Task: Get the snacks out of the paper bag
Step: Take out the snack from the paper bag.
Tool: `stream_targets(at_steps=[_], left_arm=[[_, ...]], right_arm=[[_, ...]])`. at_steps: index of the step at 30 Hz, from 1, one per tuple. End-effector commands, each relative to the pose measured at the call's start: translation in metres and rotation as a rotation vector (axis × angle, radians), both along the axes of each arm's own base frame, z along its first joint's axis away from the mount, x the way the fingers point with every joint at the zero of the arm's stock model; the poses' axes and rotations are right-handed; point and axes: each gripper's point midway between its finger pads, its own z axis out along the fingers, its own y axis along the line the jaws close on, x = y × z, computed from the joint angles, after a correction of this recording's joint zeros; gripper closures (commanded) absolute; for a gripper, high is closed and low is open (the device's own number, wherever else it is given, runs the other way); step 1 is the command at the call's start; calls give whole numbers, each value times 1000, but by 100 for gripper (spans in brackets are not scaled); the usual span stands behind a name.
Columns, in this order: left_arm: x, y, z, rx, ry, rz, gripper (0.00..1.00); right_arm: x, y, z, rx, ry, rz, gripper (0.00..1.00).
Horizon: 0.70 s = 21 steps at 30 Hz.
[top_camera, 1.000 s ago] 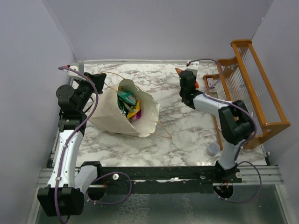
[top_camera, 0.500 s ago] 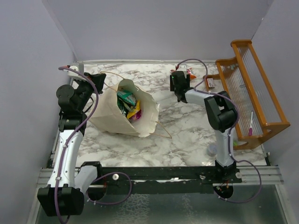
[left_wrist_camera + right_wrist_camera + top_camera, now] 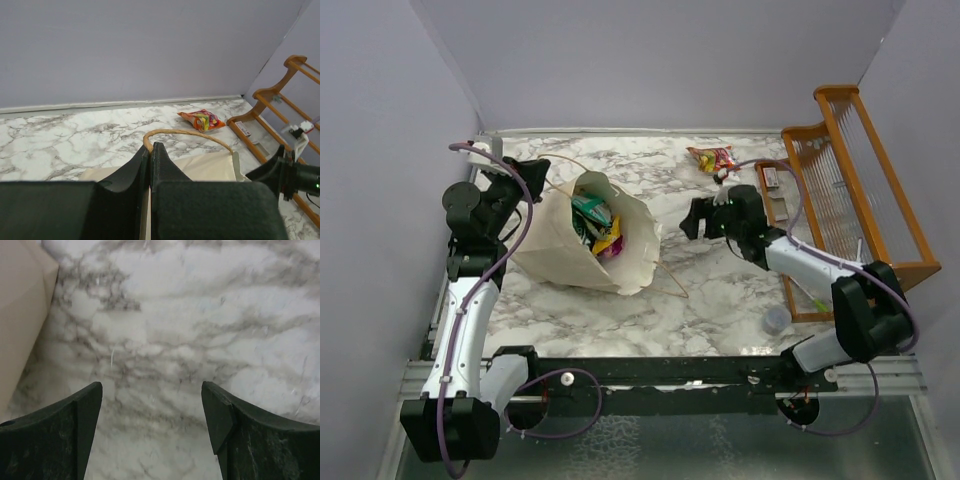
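Note:
My left gripper is holding the bag's opening (image 3: 632, 232) open toward my right gripper. So my right gripper should next turn to the opening and reach inside until its fingers close on the green snack (image 3: 592, 208).
The cream paper bag (image 3: 555, 245) lies on its side at the left of the marble table, mouth turned toward the right. Several snacks (image 3: 597, 222) show inside the mouth, green, yellow and red. My left gripper (image 3: 534, 170) is shut on the bag's tan loop handle (image 3: 190, 132), pinching it at the jaw tips (image 3: 150, 146). A red-orange snack packet (image 3: 712, 158) lies on the table near the back wall, also seen in the left wrist view (image 3: 202, 120). My right gripper (image 3: 688, 220) hovers open over bare marble right of the bag, nothing between its fingers (image 3: 152, 395).
A wooden rack (image 3: 860, 190) stands along the right side of the table. A small grey cap (image 3: 776, 320) sits near the front right. The bag's second handle (image 3: 670, 280) trails on the marble. The bag's edge (image 3: 20, 315) shows at the left of the right wrist view.
The right gripper has opened, left the red-orange packet at the back of the table, and swung forward and left toward the bag. The left arm has stayed put.

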Motion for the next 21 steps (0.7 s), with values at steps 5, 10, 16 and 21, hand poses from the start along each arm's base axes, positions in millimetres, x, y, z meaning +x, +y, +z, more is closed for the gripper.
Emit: stream_targets(at_steps=[5, 10, 16, 21], left_arm=[[-15, -17, 13, 32, -86, -91, 100], [-21, -23, 12, 73, -107, -111, 100], [-23, -24, 12, 82, -122, -112, 100], [-24, -24, 12, 94, -131, -97, 100]], right_arm=[[-87, 11, 25, 83, -74, 312, 18], [-106, 37, 95, 148, -188, 479, 18], [-146, 94, 147, 91, -497, 697, 19], [-153, 134, 158, -10, -643, 802, 26]])
